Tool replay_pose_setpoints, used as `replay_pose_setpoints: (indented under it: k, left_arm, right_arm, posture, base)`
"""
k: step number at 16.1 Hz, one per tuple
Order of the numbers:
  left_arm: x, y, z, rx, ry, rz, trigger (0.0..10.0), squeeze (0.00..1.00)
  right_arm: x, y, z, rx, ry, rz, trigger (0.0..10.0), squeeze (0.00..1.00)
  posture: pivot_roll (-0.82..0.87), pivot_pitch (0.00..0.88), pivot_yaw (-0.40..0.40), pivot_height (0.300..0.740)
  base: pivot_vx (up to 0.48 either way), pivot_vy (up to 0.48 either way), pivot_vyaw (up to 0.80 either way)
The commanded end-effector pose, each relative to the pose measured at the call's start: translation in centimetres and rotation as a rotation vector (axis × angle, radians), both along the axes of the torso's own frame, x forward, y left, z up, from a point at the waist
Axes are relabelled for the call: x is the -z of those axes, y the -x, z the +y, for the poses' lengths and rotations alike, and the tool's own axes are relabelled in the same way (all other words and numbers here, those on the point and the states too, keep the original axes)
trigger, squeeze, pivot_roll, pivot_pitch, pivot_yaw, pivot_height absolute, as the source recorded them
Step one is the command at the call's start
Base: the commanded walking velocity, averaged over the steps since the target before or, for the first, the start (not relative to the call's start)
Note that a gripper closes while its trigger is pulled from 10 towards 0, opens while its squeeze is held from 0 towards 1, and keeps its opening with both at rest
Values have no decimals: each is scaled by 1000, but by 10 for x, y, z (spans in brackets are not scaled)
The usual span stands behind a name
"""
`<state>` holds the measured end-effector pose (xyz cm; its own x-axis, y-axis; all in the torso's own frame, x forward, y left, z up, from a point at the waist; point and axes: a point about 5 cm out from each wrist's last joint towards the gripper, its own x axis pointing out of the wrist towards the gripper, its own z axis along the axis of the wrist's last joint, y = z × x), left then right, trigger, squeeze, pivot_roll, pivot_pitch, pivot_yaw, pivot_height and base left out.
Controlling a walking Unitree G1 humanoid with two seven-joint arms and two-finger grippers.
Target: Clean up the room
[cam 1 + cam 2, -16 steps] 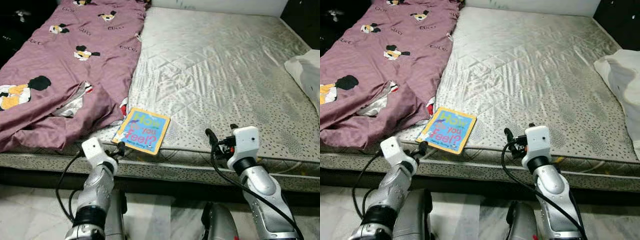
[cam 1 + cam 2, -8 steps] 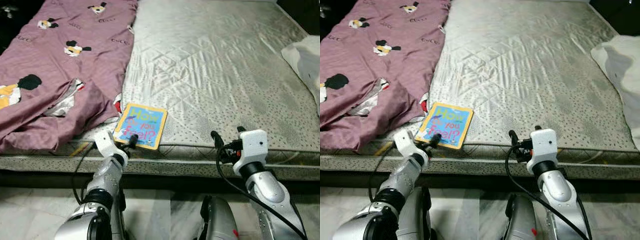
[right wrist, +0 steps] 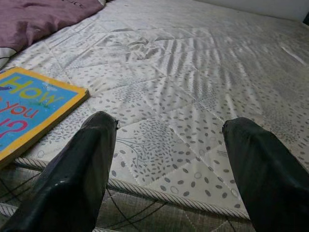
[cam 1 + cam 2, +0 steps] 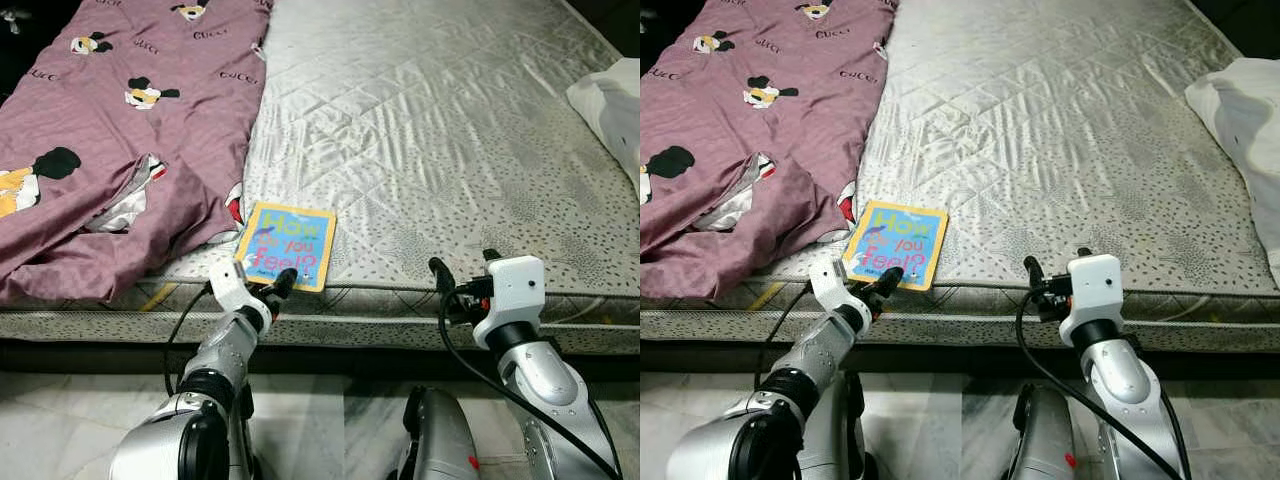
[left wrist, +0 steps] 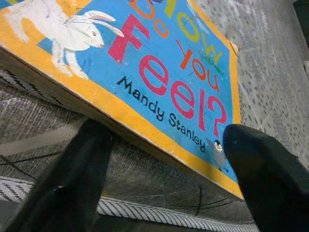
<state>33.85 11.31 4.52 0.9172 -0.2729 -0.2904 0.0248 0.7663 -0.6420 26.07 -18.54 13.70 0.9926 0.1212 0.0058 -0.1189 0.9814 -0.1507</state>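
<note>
The book's near edge (image 5: 145, 143) looks thick and straight, so the book should stay closed and stiff when the robot picks it up by that edge.
A children's book (image 4: 285, 245) with a blue cover and yellow border, titled "How Do You Feel?", lies flat near the front edge of the mattress (image 4: 430, 150). My left gripper (image 4: 275, 285) is open at the book's near edge. In the left wrist view one finger (image 5: 72, 183) is under that edge and the other finger (image 5: 265, 179) is above the cover of the book (image 5: 159, 63). My right gripper (image 4: 462, 272) hovers open at the mattress edge to the right, with nothing between its fingers (image 3: 77, 174); the book (image 3: 29, 111) lies off to its side.
A purple printed blanket (image 4: 120, 130) covers the left part of the bed, its folded corner close beside the book. A white pillow (image 4: 615, 100) rests at the right edge. Pale tiled floor (image 4: 60, 430) runs below the bed front.
My left gripper has moved right along the book's near edge. The camera has shifted closer. The right arm holds roughly the same place.
</note>
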Motion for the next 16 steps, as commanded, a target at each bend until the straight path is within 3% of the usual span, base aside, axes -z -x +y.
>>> replay_pose_setpoints:
  k: [1, 7, 16]
  left_arm:
    - [-9, -6, -3, 9, 21, -49, 0, 0]
    - [-23, -13, -1, -16, 78, -160, 0, 0]
    - [-24, -13, -1, -11, 123, -184, 0, 0]
  right_arm:
    - [-1, 2, -2, 10, 1, -1, 10000, 0]
    - [-1, 1, -2, 18, 4, 1, 10000, 0]
    - [0, 2, -2, 20, 3, -2, 10000, 0]
  posture:
    - [-205, 173, 3, 536]
    - [-201, 165, 6, 536]
    - [-202, 164, 7, 536]
  base:
    - [0, 0, 0]
    - [0, 0, 0]
    - [0, 0, 0]
